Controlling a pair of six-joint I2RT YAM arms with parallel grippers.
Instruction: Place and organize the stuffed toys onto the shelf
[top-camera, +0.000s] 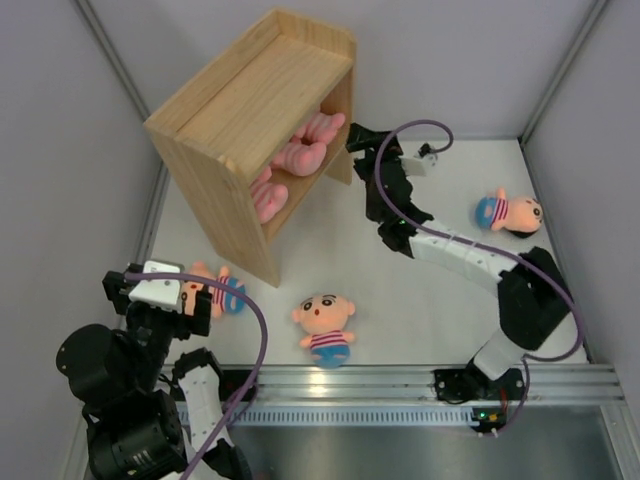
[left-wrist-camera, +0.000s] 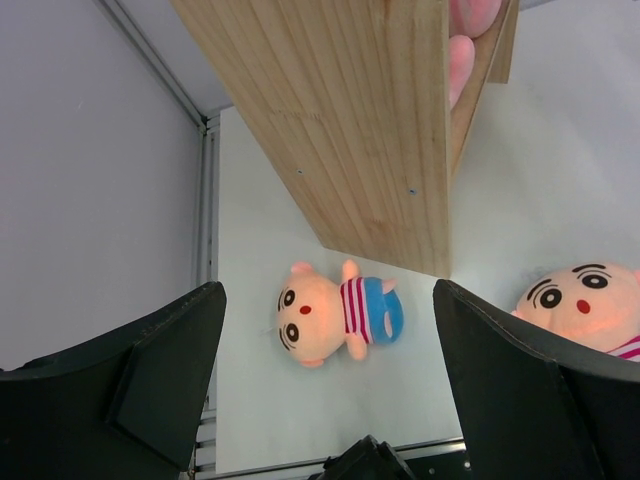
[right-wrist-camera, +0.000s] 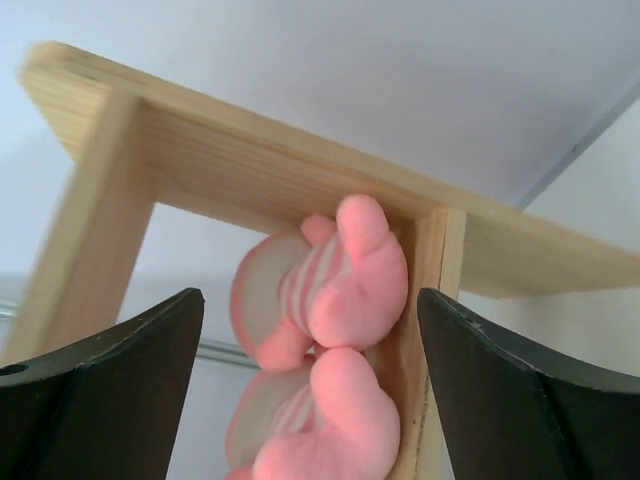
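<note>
My open right gripper should keep reaching for the lone peach toy (top-camera: 508, 212) by the wall until my fingers close on its blue end (top-camera: 486, 212), which faces the gripper.
The light wooden shelf (top-camera: 250, 110) stands at the back left, its open side facing right. Three pink stuffed toys (top-camera: 308, 143) with pale stripes lie in a row on the board below its top. My right gripper (top-camera: 358, 140) hovers at the shelf's opening, open. In the right wrist view its jaws (right-wrist-camera: 310, 297) stand wide, clear of the pink toys (right-wrist-camera: 335, 280). My left gripper (top-camera: 158, 298) is open above a peach toy (left-wrist-camera: 325, 318) lying beside the shelf's side panel (left-wrist-camera: 370, 130). Two more peach toys lie on the table, one in the middle (top-camera: 325, 325) and one at the right (top-camera: 510, 212).
White walls with metal rails close the table on the left, back and right. A metal rail (top-camera: 400, 380) runs along the near edge between the arm bases. The right arm's purple cable (top-camera: 400, 140) loops close to the shelf's corner.
</note>
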